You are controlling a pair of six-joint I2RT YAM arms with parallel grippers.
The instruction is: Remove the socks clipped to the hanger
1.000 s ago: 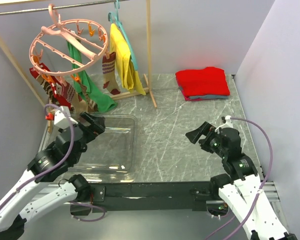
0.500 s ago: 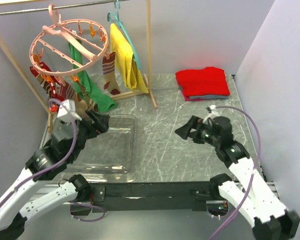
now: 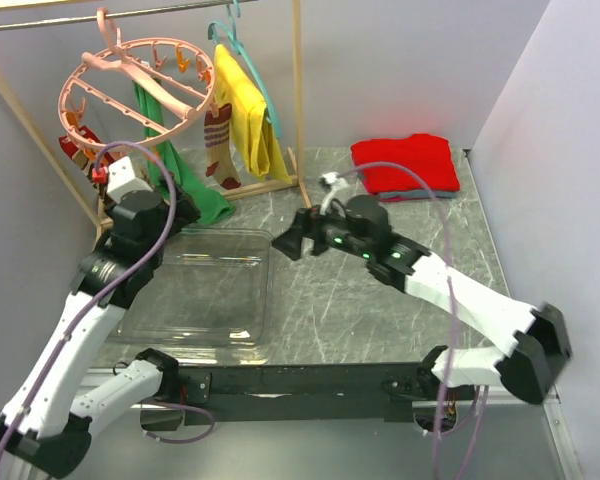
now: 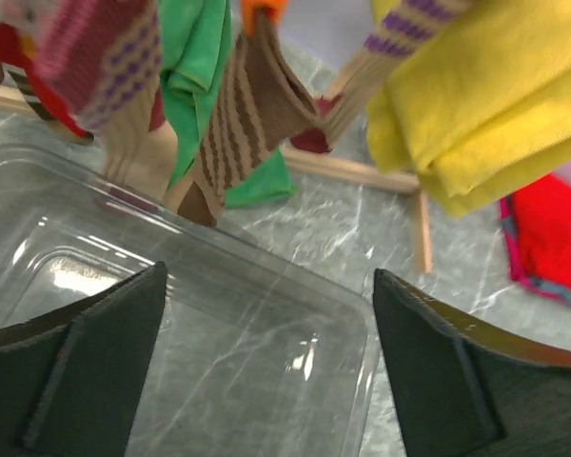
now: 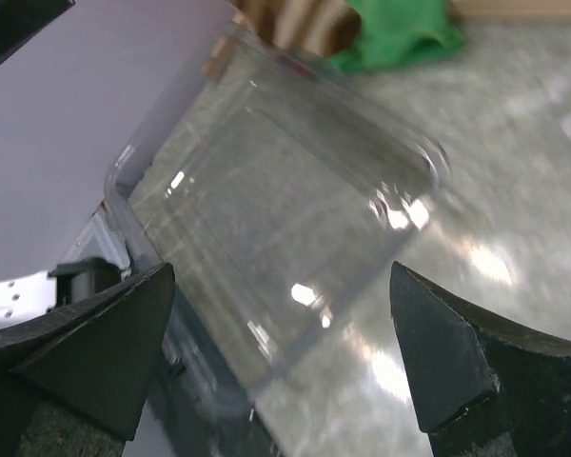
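Observation:
The brown-striped sock is hanging loosely from the orange clip (image 4: 263,12), so my right gripper should first hold the sock's lower end (image 4: 206,190), and then my left gripper should reach up to the clip.
The pink ring hanger (image 3: 140,72) hangs from the rail at top left. Socks hang clipped below it: a beige maroon-striped sock (image 3: 218,145), and red patterned socks (image 3: 78,150) partly hidden behind my left arm. In the left wrist view I see a brown-striped sock (image 4: 247,119) under an orange clip and purple-striped beige socks (image 4: 114,71). My left gripper (image 3: 180,213) (image 4: 266,367) is open and empty, just below the socks and apart from them. My right gripper (image 3: 288,243) (image 5: 281,352) is open and empty, beside the bin's right edge.
A clear plastic bin (image 3: 205,300) (image 4: 219,314) (image 5: 285,200) lies under the hanger. A long green cloth (image 3: 185,190) and a yellow garment (image 3: 248,125) on a teal hanger hang beside the socks. Folded red cloth (image 3: 405,165) lies at the back right. Wooden rack legs (image 3: 302,180) stand near.
My right arm has swung far left, from the right side of the table to the bin's edge. My left arm has risen and moved back toward the hanging socks.

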